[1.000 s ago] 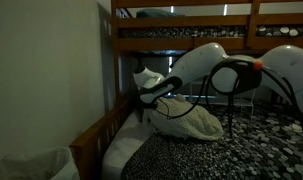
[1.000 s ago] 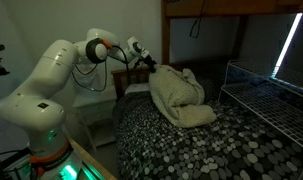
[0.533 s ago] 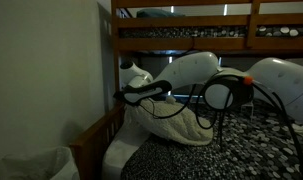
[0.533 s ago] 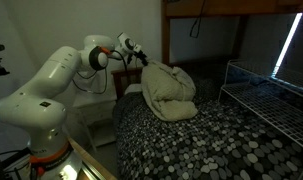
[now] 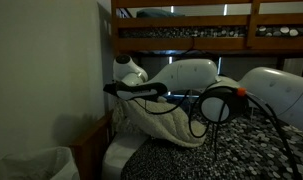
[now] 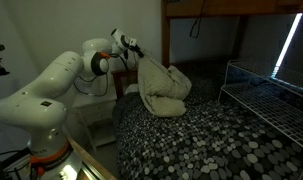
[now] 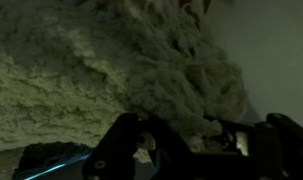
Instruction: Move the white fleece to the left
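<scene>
The white fleece's lifted edge [image 5: 125, 108] is hanging next to the bed's wooden bar, near the wall, so my gripper should move back over the bunched fleece [image 5: 163, 122] and let it go.
The white fleece [image 5: 163, 118] is a bunched, fluffy cream blanket on the dotted bedspread, near the bed's head end. It also shows in an exterior view [image 6: 159, 90] and fills the wrist view [image 7: 101, 70]. My gripper [image 5: 115, 89] is shut on the fleece's upper edge and holds that part lifted, so the cloth hangs from it toward the mattress. In an exterior view the gripper [image 6: 134, 57] sits at the fleece's top corner. In the wrist view the dark fingers [image 7: 131, 140] pinch the fleece [image 7: 181, 120] between them.
A wooden bunk-bed frame [image 5: 191, 38] runs overhead, with a post [image 5: 106, 60] close to the gripper. A white bin [image 5: 31, 165] stands by the wall. A wire rack [image 6: 266, 95] lies on the far side of the bed. A small table [image 6: 91, 105] stands beside the bed.
The gripper has moved up and toward the head of the bed, dragging the fleece with it; the fleece now stands taller and more bunched.
</scene>
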Motion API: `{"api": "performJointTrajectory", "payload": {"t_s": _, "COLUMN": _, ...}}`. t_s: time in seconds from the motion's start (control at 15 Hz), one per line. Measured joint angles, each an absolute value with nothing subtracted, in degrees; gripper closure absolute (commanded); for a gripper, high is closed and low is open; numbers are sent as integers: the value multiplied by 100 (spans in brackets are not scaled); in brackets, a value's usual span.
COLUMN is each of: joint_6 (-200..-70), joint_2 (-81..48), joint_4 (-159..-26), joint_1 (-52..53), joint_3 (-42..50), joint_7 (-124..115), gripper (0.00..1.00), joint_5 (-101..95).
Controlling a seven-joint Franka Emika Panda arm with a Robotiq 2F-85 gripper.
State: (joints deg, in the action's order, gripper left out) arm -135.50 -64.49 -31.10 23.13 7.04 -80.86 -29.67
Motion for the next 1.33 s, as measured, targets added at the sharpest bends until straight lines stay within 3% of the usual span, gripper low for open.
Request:
{"api": "performJointTrajectory", "payload": {"t_s": 1.07, "joint_6": -16998, "joint_2": -6785, "joint_4": -2459, "joint_1": 2299, "joint_3": 1181, "joint_7": -7534, "gripper": 100, "joint_5": -2657}}
{"api": "performJointTrajectory", "payload": {"t_s": 1.33, "joint_6": -16382, "joint_2": -6829, "joint_4": -2689, "joint_1": 2209, "joint_3": 700, "joint_7": -7355, "gripper": 100, "joint_5": -2055}}
